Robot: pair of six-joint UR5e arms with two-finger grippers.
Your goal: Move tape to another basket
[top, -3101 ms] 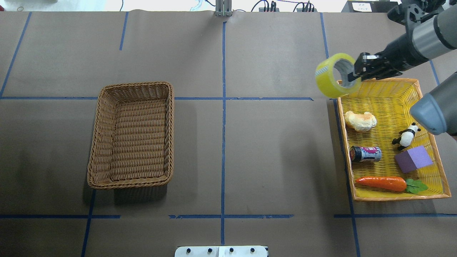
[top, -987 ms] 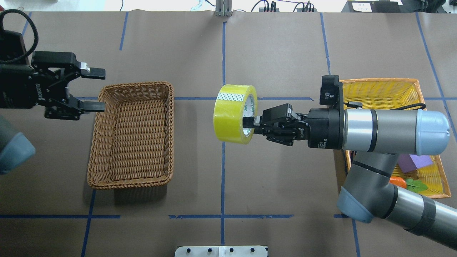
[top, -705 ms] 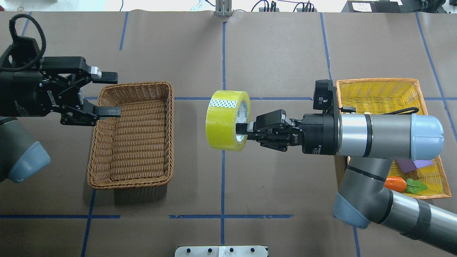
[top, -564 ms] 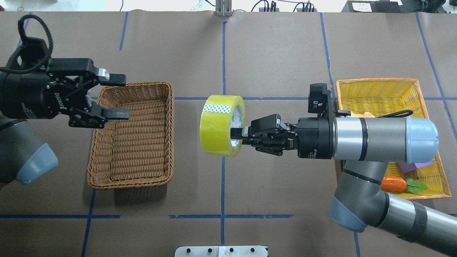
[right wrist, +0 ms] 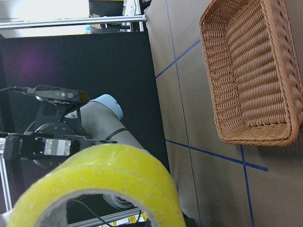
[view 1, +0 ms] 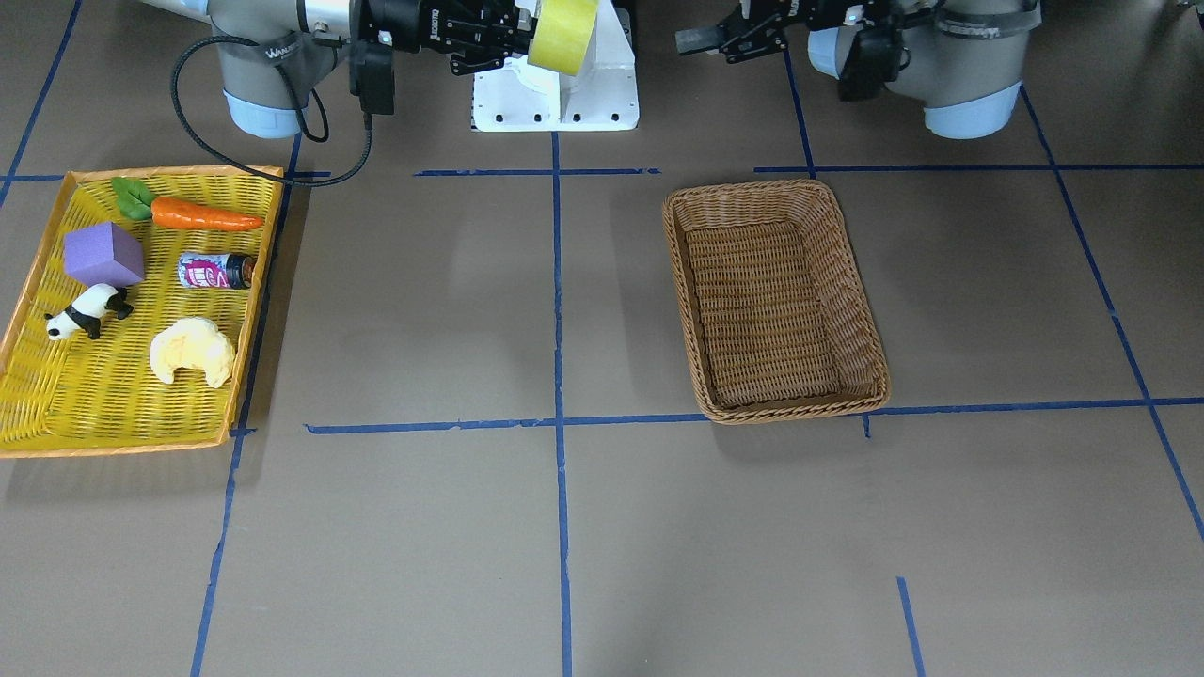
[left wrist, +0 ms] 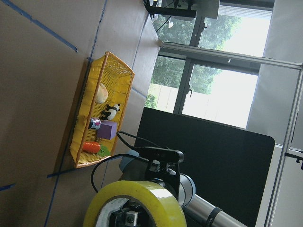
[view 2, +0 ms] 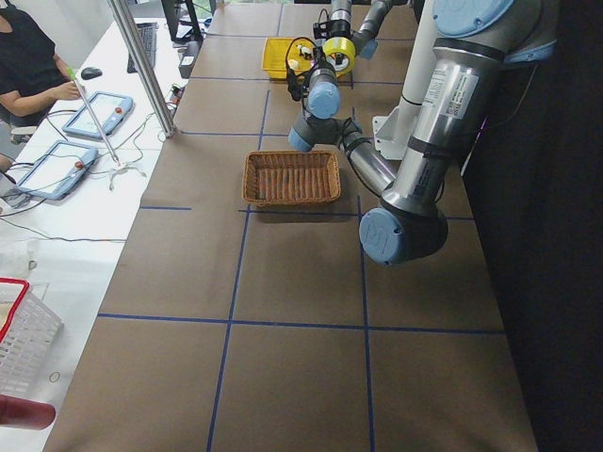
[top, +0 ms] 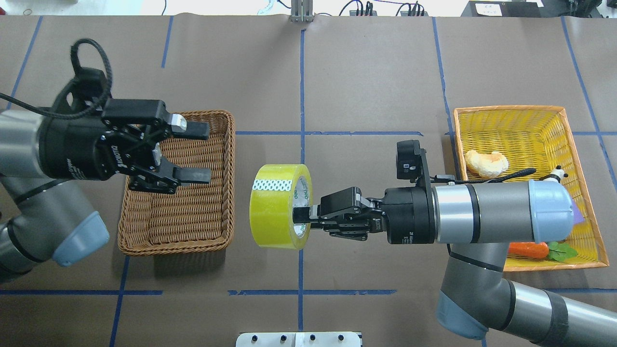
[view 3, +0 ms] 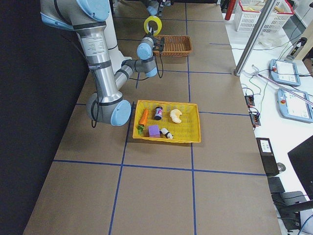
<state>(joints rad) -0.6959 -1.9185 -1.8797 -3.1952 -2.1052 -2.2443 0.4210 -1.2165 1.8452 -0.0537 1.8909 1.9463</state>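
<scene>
My left gripper is about to take the tape from my right gripper, and the tape will stay rolled up, because the tape's outer side (left wrist: 163, 198) looks smooth and tightly wound.
The yellow-green tape (top: 274, 205) hangs in the air above the table's middle line, just right of the brown wicker basket (top: 171, 248). My right gripper (top: 300, 218) is shut on the tape's wall from the right, one finger inside the core. My left gripper (top: 200, 152) is open and empty above the basket's right half, its fingers pointing at the tape, a short gap away. The tape fills the bottom of the left wrist view (left wrist: 142, 198) and of the right wrist view (right wrist: 109, 170), where the basket (right wrist: 251, 71) looks empty. The front-facing view shows the tape (view 1: 562, 33) too.
The flat yellow tray (top: 520, 135) at the right holds a croissant (top: 487, 163), a toy panda (top: 558, 172), a carrot (top: 528, 249), a can (view 1: 216, 271) and a purple block (view 1: 103, 254). The right arm's forearm passes over the tray. Blue tape lines cross the brown table.
My right gripper has carried the tape from the tray's corner leftward and nearer, close to the basket. My left gripper has come in from the left over the basket, still open.
</scene>
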